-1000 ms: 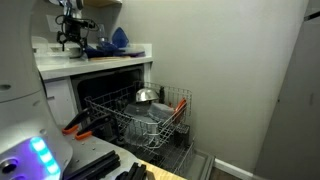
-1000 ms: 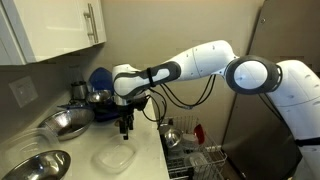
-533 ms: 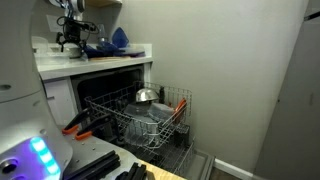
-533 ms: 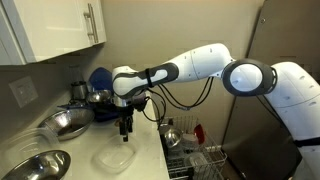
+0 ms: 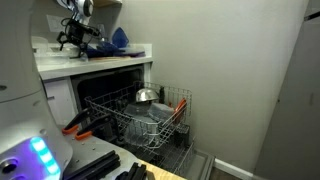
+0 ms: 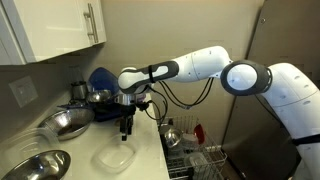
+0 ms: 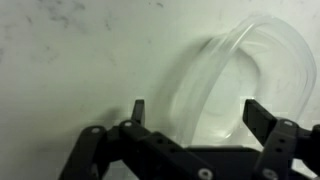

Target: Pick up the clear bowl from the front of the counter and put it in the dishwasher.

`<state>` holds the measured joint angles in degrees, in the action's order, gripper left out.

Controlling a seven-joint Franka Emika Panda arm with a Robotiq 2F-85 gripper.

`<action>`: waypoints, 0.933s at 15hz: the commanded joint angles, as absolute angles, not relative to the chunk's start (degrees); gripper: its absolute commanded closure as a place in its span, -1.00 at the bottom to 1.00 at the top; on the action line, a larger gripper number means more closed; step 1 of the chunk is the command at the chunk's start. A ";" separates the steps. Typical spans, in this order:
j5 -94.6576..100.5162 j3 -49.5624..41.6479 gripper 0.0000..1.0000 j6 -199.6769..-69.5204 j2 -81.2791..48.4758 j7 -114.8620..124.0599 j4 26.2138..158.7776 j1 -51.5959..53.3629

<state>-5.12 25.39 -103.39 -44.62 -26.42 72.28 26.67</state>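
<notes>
The clear bowl's rim (image 7: 207, 80) slants across my open downward gripper; it should tilt square before closing.
The clear bowl (image 6: 116, 157) sits at the front of the white counter (image 6: 150, 160); in the wrist view it (image 7: 240, 80) fills the right half. My gripper (image 6: 126, 129) hangs just above the bowl's far rim, pointing down. In the wrist view the gripper (image 7: 197, 111) is open, its two fingers spread either side of the bowl's near wall, holding nothing. In an exterior view the gripper (image 5: 72, 42) is over the counter (image 5: 90, 66), and the bowl is visible there. The dishwasher (image 5: 140, 115) stands open below, its grey wire rack pulled out.
Two steel bowls (image 6: 62, 123) (image 6: 30, 165) lie on the counter near the clear bowl. Blue dishware (image 6: 100, 80) and a pot stand behind the gripper. The rack holds a steel bowl (image 5: 146, 96) and red utensils (image 5: 181, 103). White upper cabinets (image 6: 55, 30) hang above.
The wrist has turned slightly and the arm shifted a little; the gripper stays over the bowl, open.
</notes>
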 commanded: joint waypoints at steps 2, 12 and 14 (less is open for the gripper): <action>-10.37 26.25 -1.00 -104.30 -43.83 -27.72 75.70 21.40; -25.17 30.51 -1.00 -105.13 -47.81 -36.95 77.06 14.91; -26.27 31.08 -1.00 -105.00 -48.47 -38.25 76.81 14.93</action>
